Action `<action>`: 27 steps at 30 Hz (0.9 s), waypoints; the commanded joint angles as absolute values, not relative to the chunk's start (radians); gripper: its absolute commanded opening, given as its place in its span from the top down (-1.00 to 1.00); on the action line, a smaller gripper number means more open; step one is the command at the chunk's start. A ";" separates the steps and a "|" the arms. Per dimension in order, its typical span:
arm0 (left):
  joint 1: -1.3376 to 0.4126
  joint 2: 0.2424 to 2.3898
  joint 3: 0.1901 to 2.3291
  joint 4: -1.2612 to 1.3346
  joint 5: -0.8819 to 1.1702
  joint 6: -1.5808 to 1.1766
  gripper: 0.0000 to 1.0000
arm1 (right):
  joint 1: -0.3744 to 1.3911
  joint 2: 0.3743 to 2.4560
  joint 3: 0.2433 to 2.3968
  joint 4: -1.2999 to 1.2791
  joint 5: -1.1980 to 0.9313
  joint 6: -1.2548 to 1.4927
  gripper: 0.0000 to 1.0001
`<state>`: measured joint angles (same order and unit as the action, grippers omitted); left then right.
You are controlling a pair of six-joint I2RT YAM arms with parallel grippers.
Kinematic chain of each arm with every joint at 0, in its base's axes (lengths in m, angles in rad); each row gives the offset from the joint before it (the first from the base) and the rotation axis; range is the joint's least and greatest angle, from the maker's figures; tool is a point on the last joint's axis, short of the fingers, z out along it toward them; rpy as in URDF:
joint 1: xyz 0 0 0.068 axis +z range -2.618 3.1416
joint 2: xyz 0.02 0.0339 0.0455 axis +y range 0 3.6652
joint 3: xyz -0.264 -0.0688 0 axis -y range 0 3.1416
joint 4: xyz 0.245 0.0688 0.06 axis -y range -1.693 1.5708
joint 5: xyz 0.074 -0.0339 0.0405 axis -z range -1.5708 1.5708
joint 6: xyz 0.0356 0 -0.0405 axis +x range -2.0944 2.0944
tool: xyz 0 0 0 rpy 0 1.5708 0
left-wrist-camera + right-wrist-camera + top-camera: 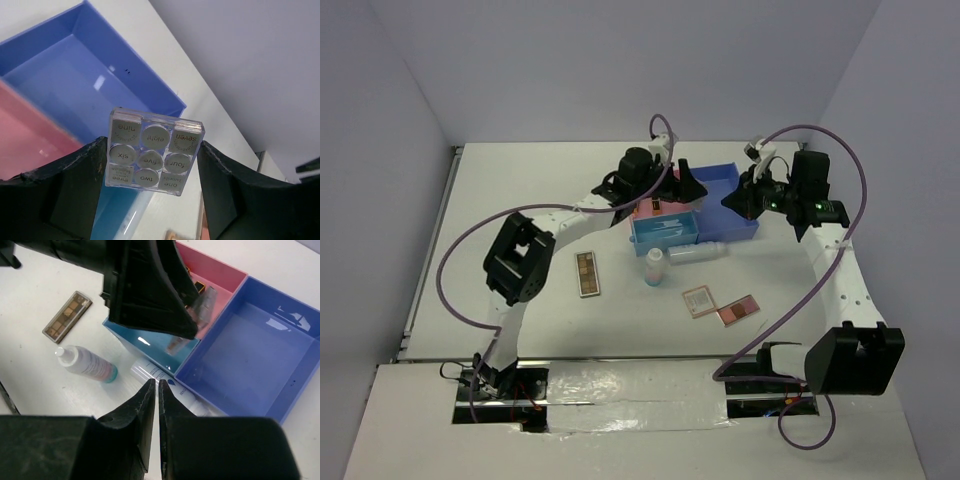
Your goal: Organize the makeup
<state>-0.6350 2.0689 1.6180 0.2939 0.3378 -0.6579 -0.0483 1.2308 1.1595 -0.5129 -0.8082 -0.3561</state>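
The white grid palette (154,152) hangs slanted by the blue compartment's side, so next my left gripper swings back and lines it up over the teal compartment (665,229) before lowering it.
My left gripper (152,145) is shut on the white grid palette (155,150), a clear case with five round and four square pans, held above the tray's compartments. From above, this gripper (677,182) is over the tray (745,228). My right gripper (156,385) is shut and empty, above a whitish bottle (167,381) lying beside the tray. A second bottle (655,266) stands on the table. The long brown palette (588,273) lies to the left. Two square compacts (700,300) (738,310) lie nearer me. A black-gold piece (656,205) sits in the pink compartment.
The tray has a large blue compartment (250,355), a pink one (220,277) and a teal one (150,347). Purple cables loop over both arms. White walls enclose the table at the back and sides.
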 commanded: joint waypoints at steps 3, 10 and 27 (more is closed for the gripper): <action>-0.653 2.169 1.735 0.503 0.379 -0.735 1.00 | -0.071 1.190 1.140 -0.474 -0.827 -0.341 0.71; -0.672 2.287 1.865 0.482 0.380 -0.755 1.00 | -0.089 1.180 1.126 -0.468 -0.831 -0.339 0.70; -0.690 2.005 1.622 0.179 0.043 -0.591 1.00 | -0.107 1.187 1.104 -0.454 -0.842 -0.325 0.70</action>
<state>-0.6804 2.1475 1.6741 0.1997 0.1913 -0.6464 -0.0990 1.2102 1.1175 -0.4999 -0.8238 -0.3466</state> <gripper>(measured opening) 0.790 0.151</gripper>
